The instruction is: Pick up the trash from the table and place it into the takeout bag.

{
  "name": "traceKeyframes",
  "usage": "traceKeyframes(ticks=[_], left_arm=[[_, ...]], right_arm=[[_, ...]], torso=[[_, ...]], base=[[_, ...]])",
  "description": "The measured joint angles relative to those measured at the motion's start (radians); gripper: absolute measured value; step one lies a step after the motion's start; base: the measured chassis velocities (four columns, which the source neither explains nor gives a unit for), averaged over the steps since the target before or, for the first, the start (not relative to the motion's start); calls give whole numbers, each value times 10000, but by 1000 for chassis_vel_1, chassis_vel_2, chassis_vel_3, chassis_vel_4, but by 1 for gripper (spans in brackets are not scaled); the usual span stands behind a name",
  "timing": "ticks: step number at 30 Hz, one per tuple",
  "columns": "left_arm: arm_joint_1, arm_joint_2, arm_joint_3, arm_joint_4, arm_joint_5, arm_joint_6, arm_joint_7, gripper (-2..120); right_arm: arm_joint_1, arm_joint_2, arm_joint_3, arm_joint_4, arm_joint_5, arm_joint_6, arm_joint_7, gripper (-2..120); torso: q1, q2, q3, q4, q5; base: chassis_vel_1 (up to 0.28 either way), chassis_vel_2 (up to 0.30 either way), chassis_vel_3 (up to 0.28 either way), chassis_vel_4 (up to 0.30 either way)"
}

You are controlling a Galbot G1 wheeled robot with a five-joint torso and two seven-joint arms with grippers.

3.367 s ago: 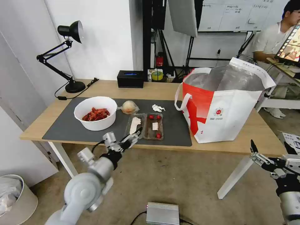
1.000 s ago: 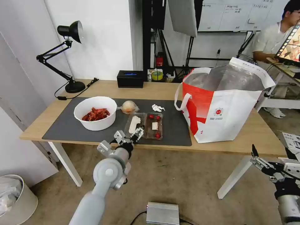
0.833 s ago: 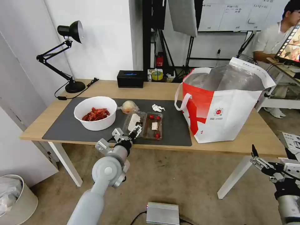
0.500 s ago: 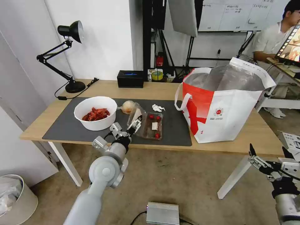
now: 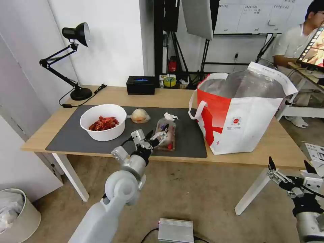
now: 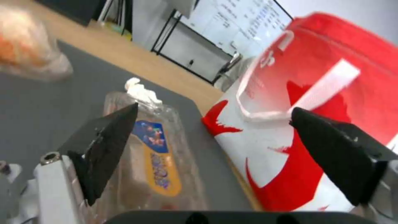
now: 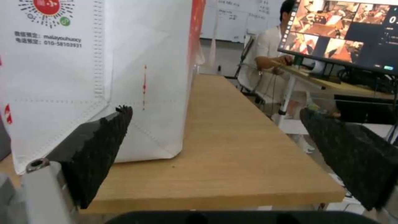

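My gripper will leave the crumpled tissue point(image 5: 170, 116) behind on the mat when it lifts the tray, because the tissue sits just past the tray's far edge point(image 5: 166, 120).
A clear clamshell tray point(image 5: 167, 135) of cherry tomatoes lies folded shut on the dark mat point(image 5: 67, 135) of the table point(image 5: 168, 96). My left gripper point(image 5: 157, 131) is open right at the tray's left side; in the left wrist view point(image 6: 213, 109) one finger point(image 6: 105, 146) hovers above the labelled lid point(image 6: 157, 155). A crumpled tissue point(image 5: 169, 116) point(image 6: 141, 88) sits just behind it. The wrapped tan lump point(image 5: 139, 115) point(image 6: 25, 53) and the white bowl point(image 5: 104, 135) of red shells stand to the left. The takeout bag point(image 5: 249, 125) point(image 6: 352, 77) point(image 7: 83, 77) stands open on the right. My right gripper point(image 5: 288, 163) point(image 7: 214, 110) hangs open in front of the table's right end.
A black desk lamp point(image 5: 76, 60) and a black box point(image 5: 141, 85) stand at the table's back. A silver box point(image 5: 175, 230) lies on the floor, a bin point(image 5: 13, 212) at the far left. A person sits at another desk point(image 7: 331, 87) beyond the bag.
My left gripper has swung up and to the right, flipping the clamshell's open lid over onto the tomato half. The right arm has hardly moved.
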Motion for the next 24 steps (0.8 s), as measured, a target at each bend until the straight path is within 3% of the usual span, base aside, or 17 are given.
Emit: traceKeyframes(ticks=[1,3,5,11,13,15,17,18,24], left_arm=[[0,0,0,0,0,0,0,99],[19,83,-14,221,934,-105,574,90],[21,96,-17,244,1027,-120,635,88],[91,447,-90,566,2860,-418,1797,62],[97,470,-101,611,3100,-475,1914,59],[132,575,-142,818,4098,-755,2410,47],[145,590,-146,849,4242,-790,2481,45],[183,613,-152,921,4550,-867,2649,36],[231,670,-179,1092,5072,-990,2924,19]], right_arm=[[0,0,0,0,0,0,0,100],[-12,19,-90,74,-30,2,-1,100],[-14,23,-113,85,-41,2,-2,100],[66,171,-843,256,-242,-12,21,100],[73,203,-946,262,-266,-13,28,100],[104,352,-1422,269,-354,-16,42,100],[110,370,-1501,269,-363,-17,43,100],[170,403,-1762,262,-378,-22,46,100],[346,304,-2402,241,-11,-147,132,100]], torso=[[0,0,0,0,0],[-1,0,0,0,-1],[-1,0,0,-1,-1],[-2,0,0,0,-1],[-1,0,0,0,-2],[-2,0,0,0,-1],[-1,0,0,0,-1],[-2,0,0,0,-1],[-1,0,0,0,-2]], base=[[0,0,0,0],[0,0,0,0],[0,0,0,0],[0,0,0,0],[0,0,0,0],[0,0,0,0],[0,0,0,0],[0,0,0,0],[0,0,0,0]])
